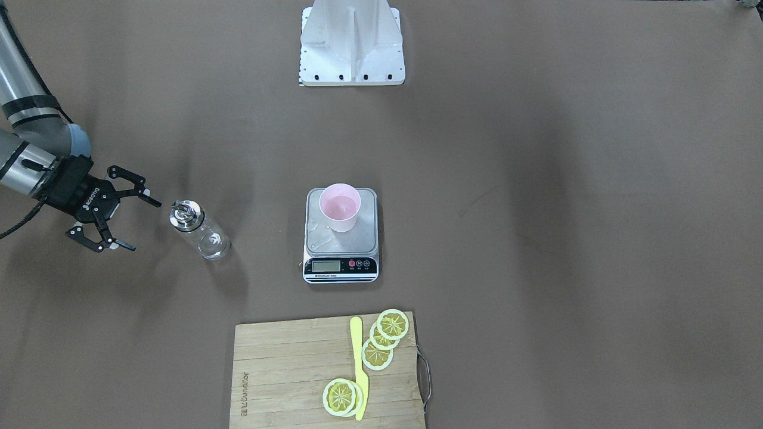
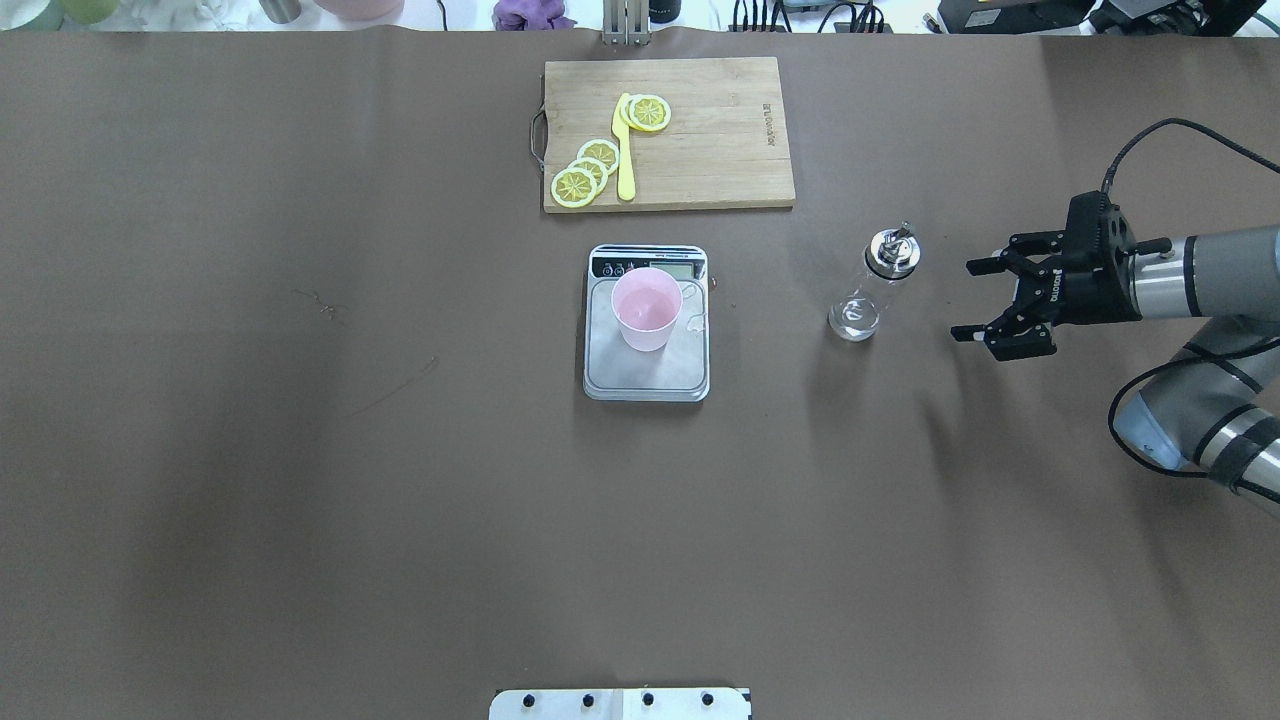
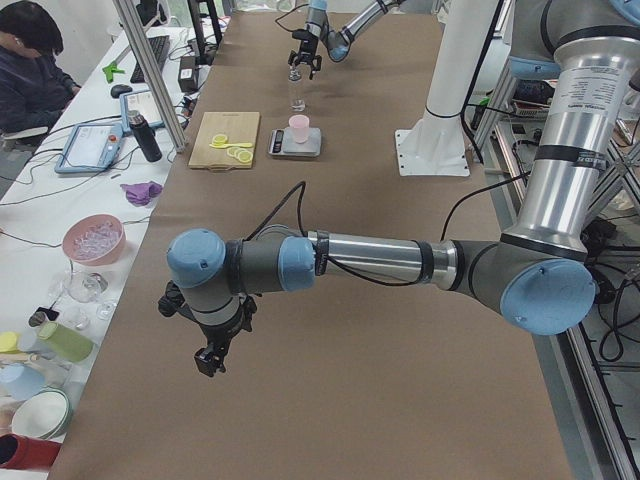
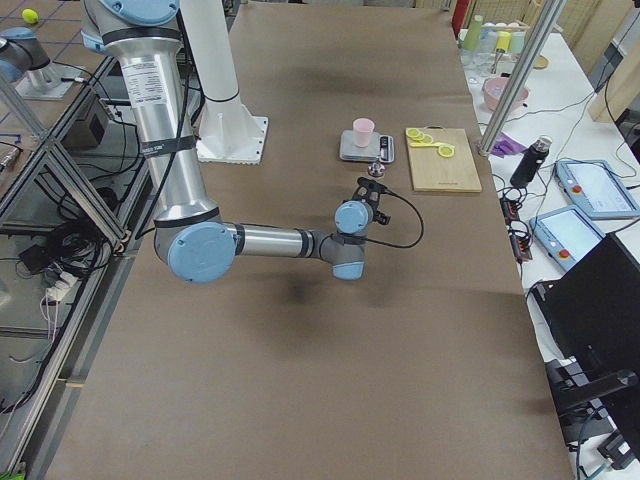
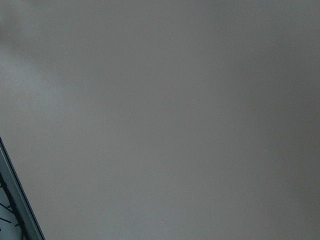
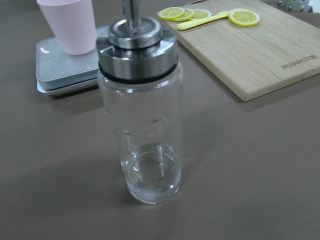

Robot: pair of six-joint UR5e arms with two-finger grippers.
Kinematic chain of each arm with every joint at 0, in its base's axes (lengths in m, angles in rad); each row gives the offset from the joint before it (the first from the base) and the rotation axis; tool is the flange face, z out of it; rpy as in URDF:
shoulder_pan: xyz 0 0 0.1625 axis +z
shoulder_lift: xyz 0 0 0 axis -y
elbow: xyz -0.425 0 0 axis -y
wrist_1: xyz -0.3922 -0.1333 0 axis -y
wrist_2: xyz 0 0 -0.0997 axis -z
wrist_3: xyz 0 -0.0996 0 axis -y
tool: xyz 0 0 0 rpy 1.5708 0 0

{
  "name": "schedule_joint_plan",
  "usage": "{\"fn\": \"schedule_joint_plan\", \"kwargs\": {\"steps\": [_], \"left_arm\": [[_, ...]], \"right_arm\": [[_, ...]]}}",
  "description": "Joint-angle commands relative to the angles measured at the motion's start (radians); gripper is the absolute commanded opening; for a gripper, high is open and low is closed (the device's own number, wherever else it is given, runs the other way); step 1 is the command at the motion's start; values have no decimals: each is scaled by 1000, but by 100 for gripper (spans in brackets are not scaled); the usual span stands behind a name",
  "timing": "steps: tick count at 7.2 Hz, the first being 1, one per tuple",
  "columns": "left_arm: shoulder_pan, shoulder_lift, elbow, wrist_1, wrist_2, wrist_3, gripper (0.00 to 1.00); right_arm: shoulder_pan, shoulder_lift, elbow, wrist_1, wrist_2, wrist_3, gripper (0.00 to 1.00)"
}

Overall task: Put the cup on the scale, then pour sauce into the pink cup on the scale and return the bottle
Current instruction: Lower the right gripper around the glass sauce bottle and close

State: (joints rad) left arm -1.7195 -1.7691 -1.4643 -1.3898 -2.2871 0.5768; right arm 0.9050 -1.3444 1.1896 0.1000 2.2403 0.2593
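The glass bottle (image 1: 201, 230) will need to tilt until it is almost level when the robot pours, because only a shallow layer of sauce (image 6: 153, 176) lies at the bottle's bottom.
The pale pink cup (image 1: 340, 207) (image 2: 647, 308) stands upright on the far part of the scale (image 1: 357, 241) (image 2: 645, 378), whose steel platform carries a few clear droplets. The glass bottle (image 1: 199, 231) (image 2: 870, 290) (image 6: 142, 110) with its metal pourer cap stands upright on the table, nearly empty. My right gripper (image 1: 146, 226) (image 2: 962, 300) is open, a short way from the bottle, its fingers pointing at it and holding nothing. My left gripper (image 3: 210, 360) shows only in the exterior left view, low over bare table, and I cannot tell its state.
A wooden cutting board (image 1: 286, 369) (image 2: 710, 140) with lemon slices and a yellow knife lies in front of the scale. The robot's white base (image 1: 351, 42) stands behind the scale. A person (image 3: 30, 70) sits at the side desk.
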Motion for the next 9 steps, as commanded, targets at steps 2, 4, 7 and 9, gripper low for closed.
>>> {"fn": "schedule_joint_plan", "kwargs": {"steps": [2, 4, 7, 9], "left_arm": [[0, 4, -4, 0, 0, 0, 98], [0, 4, -4, 0, 1, 0, 98], [0, 5, -2, 0, 1, 0, 98], [1, 4, -2, 0, 1, 0, 98]], "right_arm": [[-63, 42, -10, 17, -75, 3, 98], [-80, 57, -12, 12, -110, 3, 99], [-80, 80, -25, 9, -125, 3, 99], [-83, 94, -44, 10, -125, 3, 99]]}}
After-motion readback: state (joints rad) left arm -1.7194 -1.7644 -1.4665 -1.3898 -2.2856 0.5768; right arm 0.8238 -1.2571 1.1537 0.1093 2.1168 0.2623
